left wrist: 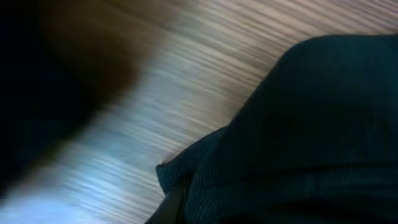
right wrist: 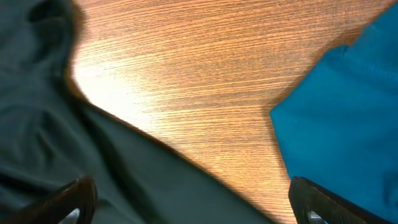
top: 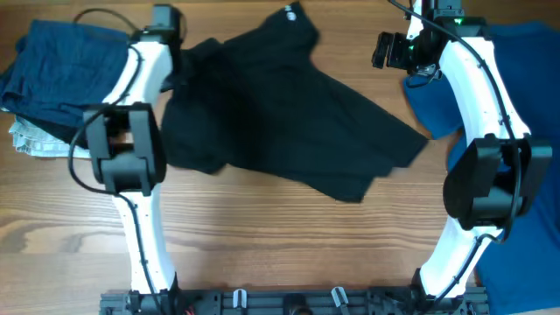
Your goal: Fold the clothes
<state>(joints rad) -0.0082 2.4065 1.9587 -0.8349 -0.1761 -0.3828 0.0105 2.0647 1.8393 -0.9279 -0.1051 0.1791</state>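
Note:
The black shirt's end by the royal-blue shirt angles toward me. I should pinch the fabric there with my right gripper and pull it to the far side.
The large black shirt lies spread across the middle of the table, with a small white mark at its far edge. My left gripper is at the shirt's far left corner. In the left wrist view one finger presses against bunched dark fabric that hides the rest, so it looks shut on the black shirt. My right gripper is wide open and empty, over bare wood between the black shirt and the royal-blue shirt.
Folded navy pieces lie at the far left on a pale cloth. The royal-blue shirt covers the right side. The wooden table shows along the near side.

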